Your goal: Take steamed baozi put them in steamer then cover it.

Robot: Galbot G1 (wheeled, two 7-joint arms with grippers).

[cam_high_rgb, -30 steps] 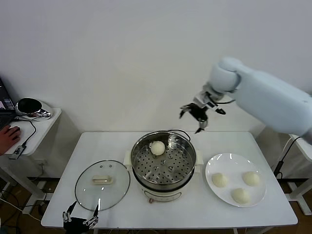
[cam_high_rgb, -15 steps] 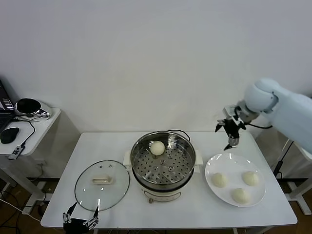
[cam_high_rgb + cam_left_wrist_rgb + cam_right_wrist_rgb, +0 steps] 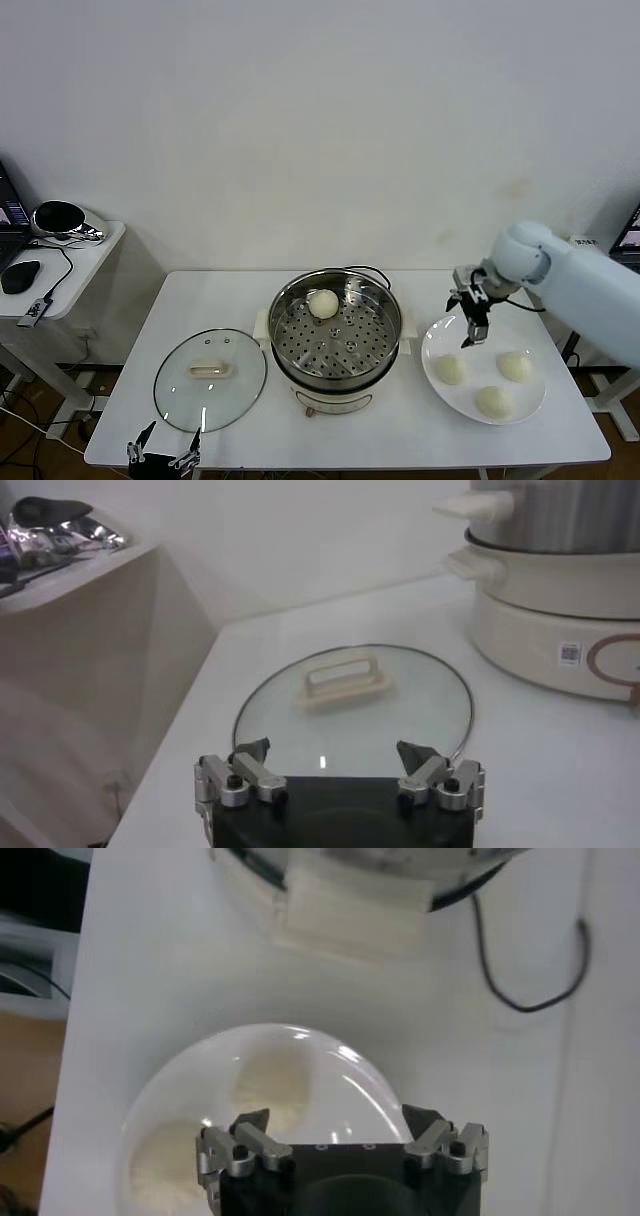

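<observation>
My gripper is going to lift the baozi (image 3: 450,370) nearest the steamer. Gaps of white plate (image 3: 483,371) separate the baozi, so it will come free alone, the others staying put.
The steamer (image 3: 335,340) stands mid-table with one steamed baozi (image 3: 323,303) on its perforated tray. Three more baozi (image 3: 451,369) (image 3: 515,366) (image 3: 494,401) lie on a white plate (image 3: 481,348) to its right. My right gripper (image 3: 470,322) hovers open and empty over the plate's back edge; in its wrist view (image 3: 337,1118) a baozi (image 3: 270,1083) lies just beyond the fingertips. The cover (image 3: 210,380), a glass lid with a cream handle (image 3: 210,369), lies flat left of the steamer. My left gripper (image 3: 160,460) waits open at the table's front edge, facing the cover (image 3: 352,710).
A black power cable (image 3: 366,270) runs behind the steamer and shows beside the plate (image 3: 520,973). A low side table (image 3: 60,260) with a mouse and a dark round object stands at the far left. The steamer's cream base (image 3: 560,620) is close to the lid.
My right gripper has swung from above the steamer's far right rim to the right and down over the plate. The left arm has stayed put. A hand at the side table has gone.
</observation>
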